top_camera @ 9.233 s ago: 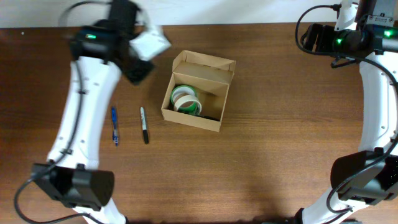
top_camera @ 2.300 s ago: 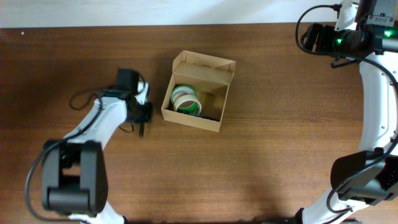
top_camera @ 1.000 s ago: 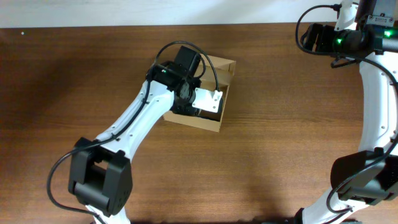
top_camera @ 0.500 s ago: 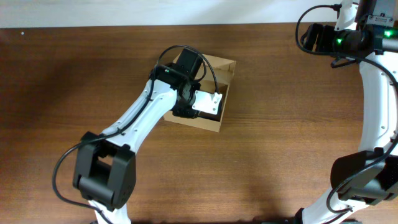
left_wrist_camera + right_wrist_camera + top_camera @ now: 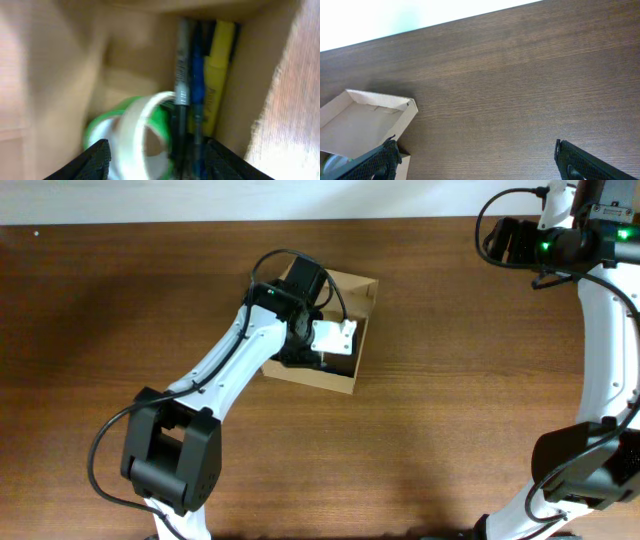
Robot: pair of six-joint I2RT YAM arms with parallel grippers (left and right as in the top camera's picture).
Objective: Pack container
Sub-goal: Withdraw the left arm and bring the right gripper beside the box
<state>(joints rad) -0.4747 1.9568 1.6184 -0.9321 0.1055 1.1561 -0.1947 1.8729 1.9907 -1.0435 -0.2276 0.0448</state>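
The container's front edge is at a slant, so my left gripper should move back out and my right gripper should push the lid's side to straighten the container before closing.
The tan cardboard container sits open at the table's middle, its flap lid standing at the back. My left gripper hangs over and inside the container, open, fingers wide apart. In the left wrist view the container holds a green and a white tape roll, a black marker, a blue pen and a yellow highlighter lying along the right wall. My right gripper is open and empty high at the far right; the container's lid shows at its lower left.
The white table edge runs along the back. The left arm crosses the table from the front left to the container. The right arm stands along the right edge.
The marker and blue pen left the table over the earlier frames. My left arm swung from the table's left side to over the container and has edged slightly back in the last half second.
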